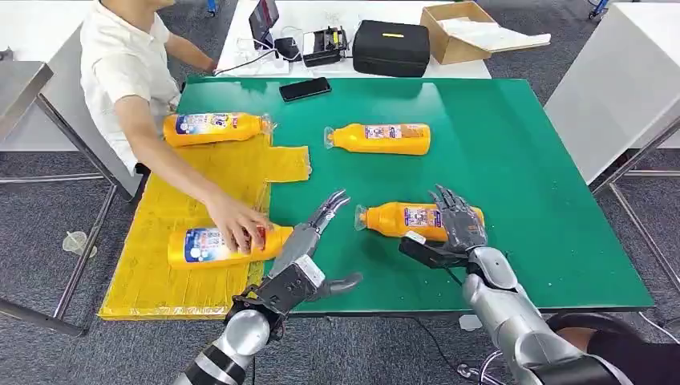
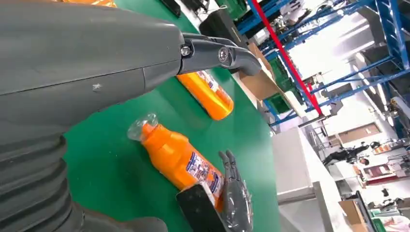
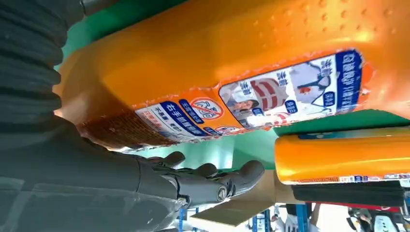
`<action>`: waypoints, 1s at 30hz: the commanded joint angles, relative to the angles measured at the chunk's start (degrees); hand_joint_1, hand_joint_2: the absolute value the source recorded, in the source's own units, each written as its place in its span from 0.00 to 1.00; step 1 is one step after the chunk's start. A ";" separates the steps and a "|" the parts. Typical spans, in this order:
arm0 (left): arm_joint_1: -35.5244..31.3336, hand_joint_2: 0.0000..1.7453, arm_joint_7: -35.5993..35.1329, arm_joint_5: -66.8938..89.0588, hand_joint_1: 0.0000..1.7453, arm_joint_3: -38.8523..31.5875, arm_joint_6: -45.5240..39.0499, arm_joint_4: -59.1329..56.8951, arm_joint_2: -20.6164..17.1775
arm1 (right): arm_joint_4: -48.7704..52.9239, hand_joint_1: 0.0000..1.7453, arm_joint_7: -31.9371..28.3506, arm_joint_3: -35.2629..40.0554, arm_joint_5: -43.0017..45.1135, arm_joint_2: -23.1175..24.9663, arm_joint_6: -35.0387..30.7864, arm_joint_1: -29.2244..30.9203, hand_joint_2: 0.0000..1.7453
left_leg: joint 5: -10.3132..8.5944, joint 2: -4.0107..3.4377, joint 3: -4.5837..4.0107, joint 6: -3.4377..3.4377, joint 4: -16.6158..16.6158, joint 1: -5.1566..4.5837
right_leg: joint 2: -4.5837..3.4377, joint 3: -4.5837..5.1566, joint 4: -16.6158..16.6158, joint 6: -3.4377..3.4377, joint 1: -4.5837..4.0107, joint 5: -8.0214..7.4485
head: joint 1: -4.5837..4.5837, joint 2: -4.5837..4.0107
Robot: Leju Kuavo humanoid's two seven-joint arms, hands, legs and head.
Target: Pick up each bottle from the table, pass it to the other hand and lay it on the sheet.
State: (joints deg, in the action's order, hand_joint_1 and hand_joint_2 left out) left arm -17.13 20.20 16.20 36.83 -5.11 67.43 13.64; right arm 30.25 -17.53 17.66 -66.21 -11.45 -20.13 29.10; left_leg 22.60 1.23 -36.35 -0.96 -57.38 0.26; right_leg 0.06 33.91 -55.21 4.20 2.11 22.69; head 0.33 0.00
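Observation:
The orange bottle will show its hidden logo side when I put it down on the sheet, because the bottle's small panel label is facing up.
Nearest my right hand, an orange bottle lies on its side on the green table. The fingers reach over its base end and the thumb sits in front, spread around it rather than closed. The same bottle lies before the upright fingers, and its label is close against the palm. My left hand hovers open and empty beside the yellow sheet. On the sheet lies a bottle under a person's hand. Another bottle lies mid-table, and a third at the sheet's far edge.
A person in a white shirt stands at the table's left side, arm stretched over the sheet. A black phone lies at the far edge. Behind it a white table holds a black case and a cardboard box.

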 commanded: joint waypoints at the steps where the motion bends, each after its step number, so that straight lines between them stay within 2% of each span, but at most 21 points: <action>1: -0.14 1.00 -0.76 -0.04 0.00 0.68 0.25 0.38 -2.69 | 2.13 0.00 3.16 5.76 -0.92 -4.89 4.63 0.98 1.00 | 0.14 -0.13 0.20 0.04 -0.05 0.05 | -0.02 -0.21 -0.01 -0.27 -0.09 0.11 | 0.00 0.00; 4: -0.10 1.00 -0.77 0.04 0.00 0.76 0.40 0.00 -2.71 | 0.33 0.00 3.38 5.41 0.38 -5.54 7.06 1.25 1.00 | 0.18 -0.16 0.27 0.05 -0.07 0.07 | -0.04 -0.29 0.01 -0.32 -0.13 0.12 | -0.02 0.00; 5: -0.19 1.00 -0.77 0.04 0.00 0.84 0.47 -0.18 -2.72 | -0.81 0.03 3.40 5.32 0.88 -5.65 8.37 1.53 1.00 | 0.09 -0.10 0.17 0.03 -0.01 0.05 | -0.03 -0.21 0.03 -0.21 -0.08 0.06 | -0.02 0.00; 6: -0.29 1.00 -0.77 0.04 0.00 0.90 0.51 -0.35 -2.70 | -1.73 0.55 3.41 5.33 1.06 -5.69 9.17 1.80 1.00 | 0.12 -0.11 0.23 0.03 -0.03 0.05 | -0.01 -0.27 0.03 -0.26 -0.10 0.09 | -0.02 0.00; 7: -0.40 1.00 -0.77 0.04 0.00 0.96 0.56 -0.63 -2.69 | -2.85 0.71 3.66 5.10 1.38 -5.76 9.56 1.96 1.00 | 0.16 -0.15 0.25 0.04 -0.06 0.07 | -0.04 -0.29 0.02 -0.30 -0.12 0.11 | 0.00 0.00; 8: -0.41 1.00 -0.79 0.00 0.00 0.94 0.55 -0.75 -2.71 | -4.07 0.20 4.41 5.62 0.83 -5.77 8.80 2.25 1.00 | 0.18 -0.18 0.28 0.06 -0.06 0.08 | -0.05 -0.31 0.01 -0.34 -0.13 0.13 | 0.00 0.00; 9: -0.36 1.00 -0.80 -0.02 0.00 0.93 0.56 -0.74 -2.74 | -4.56 0.08 4.42 5.26 1.27 -5.59 8.82 2.12 1.00 | 0.14 -0.08 0.25 0.05 -0.04 0.07 | 0.03 -0.31 0.02 -0.30 -0.12 0.12 | -0.02 0.00; 10: -0.20 1.00 -0.81 -0.04 0.00 0.94 0.58 -0.60 -2.85 | -5.23 0.23 5.14 5.32 1.24 -5.58 9.49 2.26 1.00 | 0.15 -0.12 0.26 0.06 -0.04 0.08 | -0.01 -0.31 0.02 -0.32 -0.14 0.11 | 0.00 0.00; 11: -0.11 1.00 -0.85 -0.11 0.00 0.93 0.52 -0.47 -2.91 | -5.66 0.78 5.28 5.33 1.50 -5.60 10.49 2.37 1.00 | 0.07 -0.04 0.18 0.04 0.01 0.04 | 0.03 -0.22 0.05 -0.21 -0.07 0.06 | 0.00 0.00; 12: -0.05 1.00 -0.85 -0.12 0.00 0.95 0.55 -0.44 -2.97 | -5.69 0.98 5.46 5.18 1.76 -5.73 10.99 2.20 1.00 | 0.12 -0.07 0.26 0.05 -0.01 0.09 | 0.02 -0.30 0.06 -0.28 -0.13 0.09 | 0.00 0.00; 16: 0.48 1.00 -0.81 -0.07 0.00 0.84 0.52 -1.08 -3.23 | -4.98 1.00 6.02 4.85 2.85 -6.48 13.65 0.52 1.00 | 0.07 -0.05 0.22 0.02 0.03 0.04 | 0.02 -0.25 0.08 -0.18 -0.07 0.06 | 0.02 0.00; 30: 0.46 1.00 -0.75 -0.05 0.00 0.84 0.47 -1.13 -3.20 | -4.92 1.00 5.99 4.82 2.91 -6.55 13.62 0.48 1.00 | 0.09 -0.01 0.36 0.03 0.03 0.11 | 0.09 -0.39 0.14 -0.28 -0.15 0.09 | 0.00 0.00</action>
State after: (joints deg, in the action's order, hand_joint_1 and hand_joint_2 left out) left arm -15.44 19.65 16.13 36.79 -4.76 68.19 12.22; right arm 29.90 -11.91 20.96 -63.32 -18.36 -7.93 30.76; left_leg 22.59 1.24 -36.23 -0.99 -57.38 0.25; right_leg 0.07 33.82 -55.18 4.20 2.12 22.70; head 0.33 0.00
